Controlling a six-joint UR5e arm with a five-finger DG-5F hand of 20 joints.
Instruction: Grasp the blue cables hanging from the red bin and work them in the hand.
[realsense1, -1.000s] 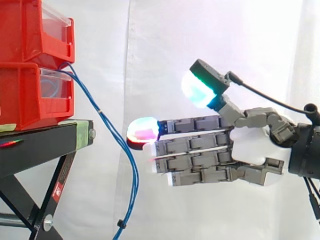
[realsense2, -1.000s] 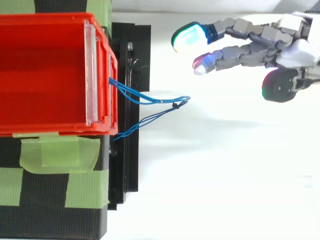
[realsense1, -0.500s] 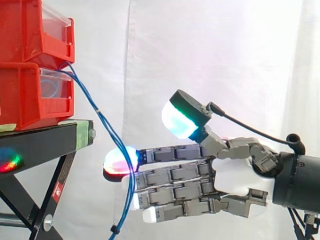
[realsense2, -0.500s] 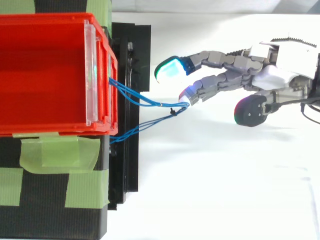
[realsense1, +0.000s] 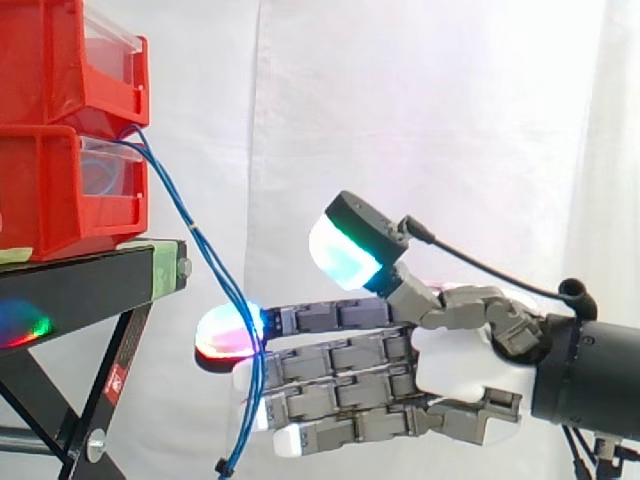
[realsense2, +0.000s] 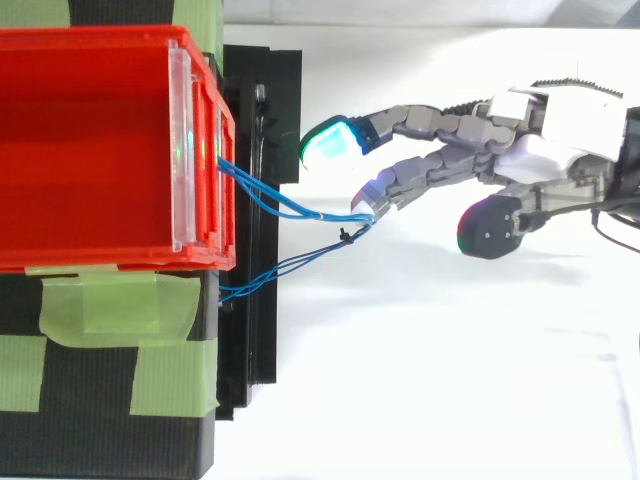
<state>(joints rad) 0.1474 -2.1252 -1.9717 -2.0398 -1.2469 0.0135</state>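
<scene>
My gripper is about to close its fingers around the blue cables (realsense1: 208, 250). The cables (realsense1: 147, 150) hang loose across my fingertips, so they should be drawn in toward my palm when I curl my fingers.
Thin blue cables (realsense1: 164, 175) leave the lower red bin (realsense1: 55, 195) and hang down past the black stand's edge. From above, the blue cables (realsense2: 283, 206) loop out from the red bin's (realsense2: 205, 110) front and back under it. My hand (realsense1: 455, 370) reaches in level from the right, open, with straight fingers. In the side view its glowing index fingertip lies behind the hanging cables, and the thumb stands raised above it, both apart from the cables. In the top view another fingertip (realsense2: 368, 203) touches the loop's outer end.
A second red bin (realsense1: 70, 50) is stacked on the lower one. The black stand (realsense1: 80, 285) carries green tape (realsense2: 110, 305) and has slanted legs below. A white curtain hangs behind, and white floor lies under my hand.
My hand has moved left and down from clear of the cables until that fingertip meets them. The cable loop has been pushed slightly toward the stand.
</scene>
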